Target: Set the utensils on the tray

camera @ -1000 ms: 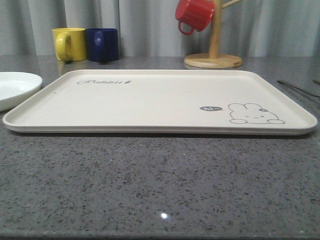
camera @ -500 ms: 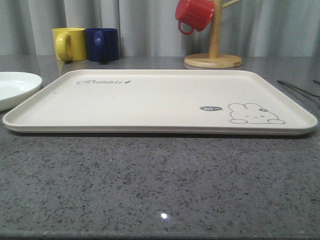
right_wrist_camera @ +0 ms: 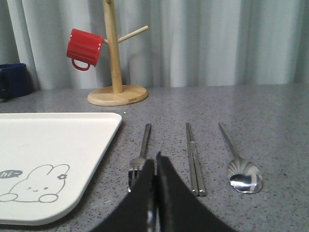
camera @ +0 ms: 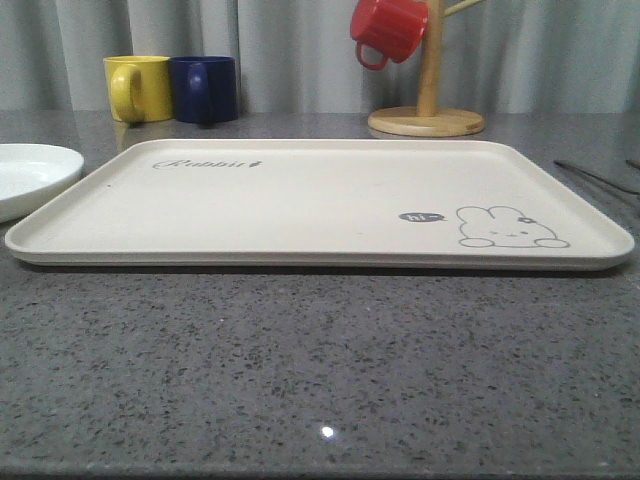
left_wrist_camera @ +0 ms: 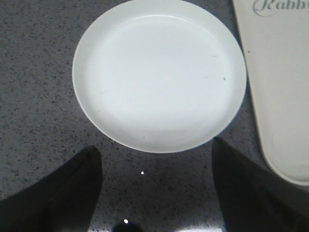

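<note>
The white plate's near rim (left_wrist_camera: 161, 148) is centred in front of the open fingers, but that isn't where I'll grip it. My left gripper next moves left and closes on the plate's (camera: 32, 178) left rim, on the side away from the tray.
The cream tray (camera: 300, 195) with its rabbit drawing lies flat in the middle of the counter, with nothing on it. In the right wrist view its corner (right_wrist_camera: 72, 145) sits beside three steel utensils laid side by side: a fork (right_wrist_camera: 140, 157), a pair of chopsticks (right_wrist_camera: 194, 157) and a spoon (right_wrist_camera: 241, 169). My right gripper (right_wrist_camera: 155, 164) is shut with nothing between its fingers, its tips just over the fork's tines. My left gripper (left_wrist_camera: 154, 166) is open above the bare counter, close to the white plate (left_wrist_camera: 159, 72). Thin utensil ends (camera: 598, 177) show at the right edge of the front view.
A yellow mug (camera: 138, 88) and a dark blue mug (camera: 205, 88) stand at the back left. A wooden mug tree (camera: 428, 100) holds a red mug (camera: 388, 30) at the back. The white plate (camera: 30, 175) lies left of the tray.
</note>
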Available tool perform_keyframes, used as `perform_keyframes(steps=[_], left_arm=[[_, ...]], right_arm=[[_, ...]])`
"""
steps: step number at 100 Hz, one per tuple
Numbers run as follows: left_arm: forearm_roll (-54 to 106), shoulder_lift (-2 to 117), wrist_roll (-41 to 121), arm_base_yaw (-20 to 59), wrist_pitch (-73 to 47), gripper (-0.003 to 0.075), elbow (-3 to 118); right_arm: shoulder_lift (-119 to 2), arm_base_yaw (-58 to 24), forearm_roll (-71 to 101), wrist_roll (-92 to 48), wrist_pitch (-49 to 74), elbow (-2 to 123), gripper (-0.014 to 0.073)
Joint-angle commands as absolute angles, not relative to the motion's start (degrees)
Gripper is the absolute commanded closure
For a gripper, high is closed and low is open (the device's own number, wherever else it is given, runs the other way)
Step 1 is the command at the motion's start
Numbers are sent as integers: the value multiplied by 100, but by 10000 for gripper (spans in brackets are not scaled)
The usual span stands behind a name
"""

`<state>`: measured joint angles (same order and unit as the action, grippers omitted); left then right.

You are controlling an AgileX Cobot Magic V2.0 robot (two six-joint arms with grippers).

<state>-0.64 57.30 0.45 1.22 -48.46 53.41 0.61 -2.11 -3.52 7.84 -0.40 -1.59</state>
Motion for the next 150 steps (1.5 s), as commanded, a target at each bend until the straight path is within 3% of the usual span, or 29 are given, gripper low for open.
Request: perform_keyframes(steps=[1, 23, 50, 94, 104, 109, 119, 150], left_arm=[[-61, 6024, 0, -173, -4494, 256, 5775], [51, 7296, 119, -914, -4494, 256, 6497], [494, 8670, 630, -1222, -4513, 256, 7116], [524, 9430, 696, -1222, -4516, 265, 7229], [661, 9430, 988, -1222, -4603, 368, 7229], [728, 9430, 1113, -1222, -4647, 468, 7229], [755, 9430, 1154, -1222, -4688, 741, 7229], [844, 9286, 1253, -1234, -4682, 737, 7229]], right_arm=[[162, -178, -341, 774, -518, -56, 650], [162, -178, -341, 774, -518, -56, 650], [162, -178, -341, 774, -518, -56, 650], [162, -178, -341, 774, -518, -56, 650], [162, -178, -341, 774, -518, -56, 650], [162, -178, -341, 774, -518, -56, 650], [162, -178, -341, 774, -518, -56, 650], [162, -178, -341, 774, -518, -56, 650]])
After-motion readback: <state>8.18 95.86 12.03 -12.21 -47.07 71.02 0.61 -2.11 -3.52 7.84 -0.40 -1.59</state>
